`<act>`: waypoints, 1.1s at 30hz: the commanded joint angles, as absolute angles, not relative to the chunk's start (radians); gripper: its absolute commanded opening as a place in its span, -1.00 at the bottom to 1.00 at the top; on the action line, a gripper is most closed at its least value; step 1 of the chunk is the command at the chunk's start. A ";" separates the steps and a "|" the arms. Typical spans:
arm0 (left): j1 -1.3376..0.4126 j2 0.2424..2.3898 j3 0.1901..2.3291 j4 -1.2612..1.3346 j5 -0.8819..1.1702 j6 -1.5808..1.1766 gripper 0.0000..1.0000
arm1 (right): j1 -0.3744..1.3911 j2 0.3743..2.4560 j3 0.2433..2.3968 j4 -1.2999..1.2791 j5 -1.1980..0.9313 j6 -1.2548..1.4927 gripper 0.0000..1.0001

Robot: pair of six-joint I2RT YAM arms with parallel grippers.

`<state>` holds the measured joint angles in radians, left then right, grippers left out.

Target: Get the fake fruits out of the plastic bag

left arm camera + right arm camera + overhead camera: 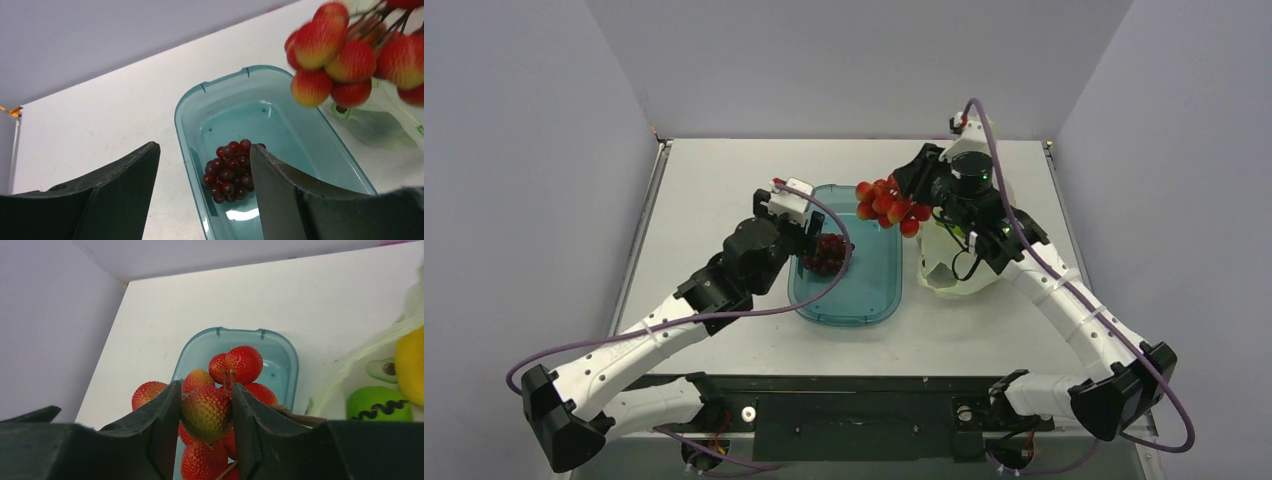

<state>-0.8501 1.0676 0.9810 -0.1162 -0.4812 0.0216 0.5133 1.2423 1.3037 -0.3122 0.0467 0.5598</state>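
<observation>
The red cluster (891,205) is clear of the plastic bag, so my right gripper should keep moving toward the teal tray's open bottom (862,285) next to the grape bunch and let go there.
My right gripper (912,195) (205,386) is shut on one berry of the red berry-like cluster (888,204) (206,412) (350,55). It holds the cluster in the air over the far right corner of the teal tray (874,275) (290,357). The pale-green plastic bag (959,268) (357,357) (380,122) lies right of the tray, under that arm. Through its mouth show a green apple (378,402) and a yellow fruit (411,365). My left gripper (816,243) (205,150) stands open above the tray's left side, holding nothing.
A dark maroon grape bunch (826,253) (230,170) lies in the tray near its left wall (186,130), below and between the left fingers. White tabletop (714,190) surrounds the tray. Walls close the back and both sides.
</observation>
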 commanded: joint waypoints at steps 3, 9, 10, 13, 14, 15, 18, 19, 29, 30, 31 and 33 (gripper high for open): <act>-0.857 0.951 0.935 0.061 -0.605 0.063 0.28 | 0.655 1.296 1.274 -0.229 0.046 0.588 -1.00; -0.859 0.900 0.903 0.101 -0.637 0.077 0.28 | 0.768 1.380 1.224 -0.257 0.051 0.561 -1.00; -0.858 0.900 0.903 0.103 -0.638 0.079 0.28 | 0.789 1.388 1.214 -0.265 0.065 0.554 -1.00; -0.859 0.908 0.906 0.098 -0.641 0.079 0.28 | 0.820 1.430 1.189 -0.272 0.083 0.550 -1.00; -0.858 0.910 0.908 0.097 -0.640 0.080 0.28 | 0.823 1.451 1.188 -0.274 0.084 0.548 -0.90; -0.858 0.914 0.912 0.094 -0.638 0.080 0.28 | 0.827 1.459 1.188 -0.280 0.085 0.548 -0.83; -0.858 0.918 0.913 0.089 -0.631 0.078 0.28 | 0.832 1.490 1.191 -0.287 0.083 0.544 -0.43; -0.859 0.918 0.912 0.089 -0.632 0.077 0.28 | 0.832 1.494 1.198 -0.294 0.081 0.545 -0.31; -0.859 0.922 0.915 0.088 -0.645 0.090 0.28 | 0.833 1.437 1.232 -0.353 0.154 0.511 0.30; -0.859 0.923 0.915 0.088 -0.644 0.090 0.28 | 0.833 1.416 1.236 -0.359 0.167 0.500 0.30; -0.859 0.923 0.915 0.088 -0.644 0.090 0.28 | 0.829 1.403 1.240 -0.367 0.199 0.496 0.28; -0.859 0.925 0.916 0.087 -0.645 0.090 0.28 | 0.815 1.362 1.241 -0.373 0.248 0.485 0.19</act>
<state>-0.8555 0.9253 0.9054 0.0422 -0.6289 0.0753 0.8310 1.4769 1.1816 -0.3729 0.1249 0.5217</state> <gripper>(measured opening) 0.640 0.636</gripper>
